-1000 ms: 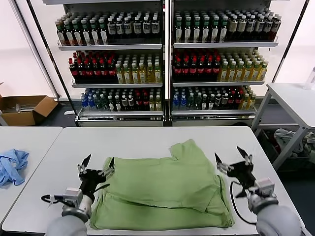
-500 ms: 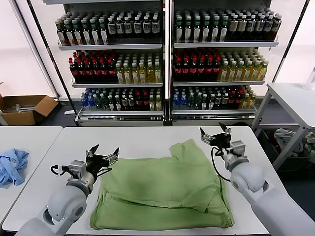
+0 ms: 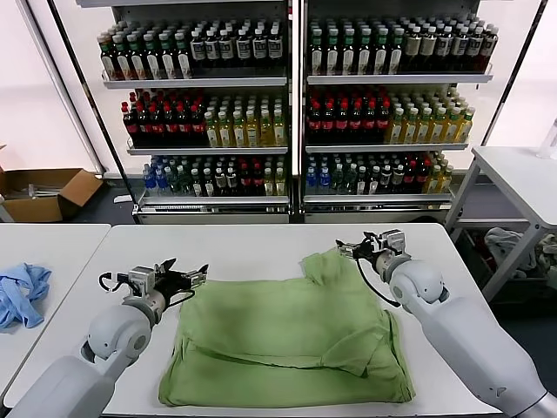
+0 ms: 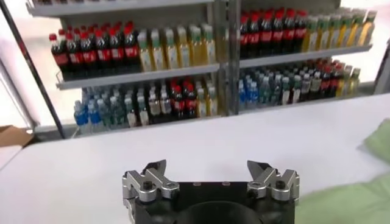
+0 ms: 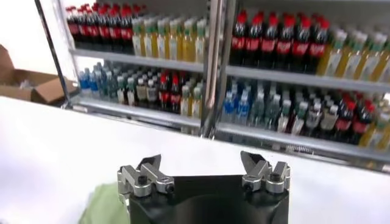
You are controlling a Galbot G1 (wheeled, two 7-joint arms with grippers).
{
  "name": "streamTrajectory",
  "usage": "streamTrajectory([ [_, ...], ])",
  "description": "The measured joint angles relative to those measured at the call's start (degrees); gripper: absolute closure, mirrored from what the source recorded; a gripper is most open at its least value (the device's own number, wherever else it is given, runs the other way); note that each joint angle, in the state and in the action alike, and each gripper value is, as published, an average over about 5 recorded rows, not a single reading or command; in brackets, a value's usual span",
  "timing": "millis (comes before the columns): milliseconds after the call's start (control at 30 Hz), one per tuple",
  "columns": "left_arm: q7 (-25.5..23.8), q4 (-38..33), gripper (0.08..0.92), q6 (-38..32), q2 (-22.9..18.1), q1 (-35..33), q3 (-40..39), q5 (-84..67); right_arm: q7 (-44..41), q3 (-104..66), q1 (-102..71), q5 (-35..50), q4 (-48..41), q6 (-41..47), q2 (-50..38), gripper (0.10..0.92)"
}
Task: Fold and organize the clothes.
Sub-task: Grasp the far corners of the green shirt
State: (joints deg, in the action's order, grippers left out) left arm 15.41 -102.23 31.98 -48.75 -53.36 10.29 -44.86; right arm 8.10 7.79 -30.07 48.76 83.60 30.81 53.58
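My left gripper should keep lowering its open fingers, which hover at the green shirt's far corner (image 3: 205, 283), until they straddle that corner. Then it should close.
The clothes, a light green shirt (image 3: 287, 335), lie partly folded on the white table (image 3: 252, 248), with one sleeve sticking out toward the far right. My left gripper (image 3: 185, 275) hovers open at the shirt's far left corner, nothing between its fingers; in the left wrist view it (image 4: 209, 165) points over bare table, green cloth (image 4: 359, 198) at the side. My right gripper (image 3: 352, 248) is open just above the protruding sleeve's far edge; the right wrist view shows it (image 5: 201, 159) empty, with a bit of green cloth (image 5: 103, 204) below.
A light blue cloth garment (image 3: 21, 294) lies on the neighbouring table at the left. Shelves of bottles (image 3: 287, 113) stand behind the table. A cardboard box (image 3: 48, 193) sits on the floor at the left, another table (image 3: 522, 178) at the right.
Both arms have swung from the table's near side to the shirt's far edge: the left gripper to the far left corner, the right one to the sleeve. Both stayed open.
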Motion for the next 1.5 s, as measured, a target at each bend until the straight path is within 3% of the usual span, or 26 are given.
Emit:
streamTrajectory([
  [867,-3.4,8.3,0.2,1.0,-2.4,0.9,-1.0,-1.0,-3.8,2.3,2.2,-2.4,-5.7,2.3,3.3,0.203],
  [1000,-4.0,8.6,0.297,1.1,-2.7,0.8,-1.0,-1.2,-4.4,2.7,2.2,-2.9,-6.4,2.4,3.7,0.21],
  [1100,-4.7,8.6,0.383,1.0,-2.8,0.6,-1.0,-0.9,-4.9,3.0,2.0,-3.2,-6.8,2.4,4.0,0.261],
  [1500,-7.8,7.8,0.73,1.0,-2.7,-0.7,-1.2,0.2,-7.2,2.6,0.8,-4.7,-7.7,2.2,4.4,0.604],
])
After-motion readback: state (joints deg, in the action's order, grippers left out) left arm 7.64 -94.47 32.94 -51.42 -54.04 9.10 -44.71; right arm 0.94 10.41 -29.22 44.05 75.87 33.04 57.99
